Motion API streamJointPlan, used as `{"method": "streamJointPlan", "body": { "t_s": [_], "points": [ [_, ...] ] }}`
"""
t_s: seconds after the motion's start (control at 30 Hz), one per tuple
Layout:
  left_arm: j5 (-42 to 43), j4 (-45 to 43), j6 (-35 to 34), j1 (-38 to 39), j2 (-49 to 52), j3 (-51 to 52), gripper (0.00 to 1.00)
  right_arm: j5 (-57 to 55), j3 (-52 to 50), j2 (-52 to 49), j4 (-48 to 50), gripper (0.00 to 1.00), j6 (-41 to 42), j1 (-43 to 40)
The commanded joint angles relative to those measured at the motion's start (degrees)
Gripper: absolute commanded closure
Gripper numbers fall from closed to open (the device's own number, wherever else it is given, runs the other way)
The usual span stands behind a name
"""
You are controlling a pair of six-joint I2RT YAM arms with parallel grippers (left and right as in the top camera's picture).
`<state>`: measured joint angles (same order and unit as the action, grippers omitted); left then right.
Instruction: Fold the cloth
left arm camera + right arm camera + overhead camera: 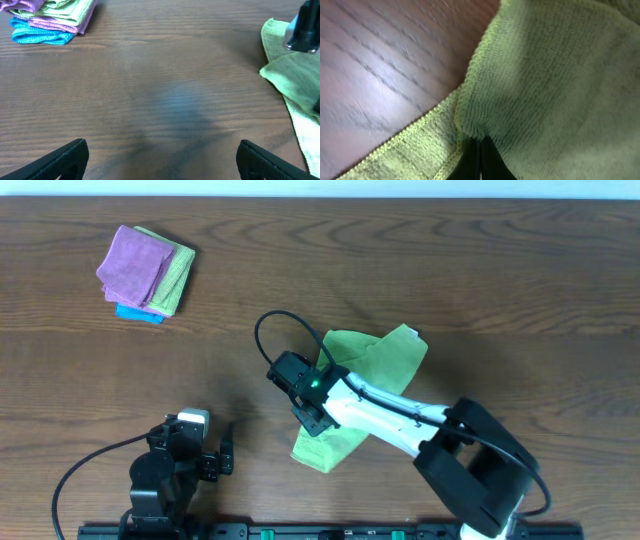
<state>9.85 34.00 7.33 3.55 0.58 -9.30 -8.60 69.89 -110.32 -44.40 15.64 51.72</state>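
Note:
My right gripper should spread a flap of the light green cloth (535, 85), which lies crooked over another layer, and pull the cloth's tucked side out before folding.
A light green cloth (375, 360) lies partly folded at the table's middle, with one part stretching to the lower left under the right arm. My right gripper (305, 395) is shut on an edge of the cloth (545, 85), the fingertips (480, 145) pinching a fold of it just above another layer. The cloth also shows at the right edge of the left wrist view (292, 85). My left gripper (226, 452) is open and empty near the front left, apart from the cloth, its fingers (160, 160) spread over bare wood.
A stack of folded cloths (145, 272), purple on green on blue, sits at the back left and shows in the left wrist view (47, 17). A black cable (275, 330) loops above the right wrist. The table is dark wood (500, 280).

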Motion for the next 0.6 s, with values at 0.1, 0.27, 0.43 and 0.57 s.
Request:
{"method": "streamJointPlan", "body": {
  "t_s": [0.1, 0.27, 0.43, 0.57],
  "points": [
    [-0.63, -0.20, -0.48, 0.24, -0.33, 0.42, 0.05, -3.85, 7.34, 1.95, -7.13, 0.98, 2.80, 0.00],
    [-0.63, -0.20, -0.48, 0.24, -0.33, 0.42, 0.05, -7.50, 9.84, 4.72, -12.63, 0.98, 5.31, 0.00],
    [-0.63, -0.20, -0.48, 0.22, -0.33, 0.42, 0.05, -8.13, 9.84, 6.64, -19.39, 0.99, 10.16, -0.11],
    [-0.63, -0.20, -0.48, 0.22, -0.33, 0.42, 0.05, -9.09, 9.84, 6.73, -28.00, 0.98, 18.80, -0.11]
  ]
}}
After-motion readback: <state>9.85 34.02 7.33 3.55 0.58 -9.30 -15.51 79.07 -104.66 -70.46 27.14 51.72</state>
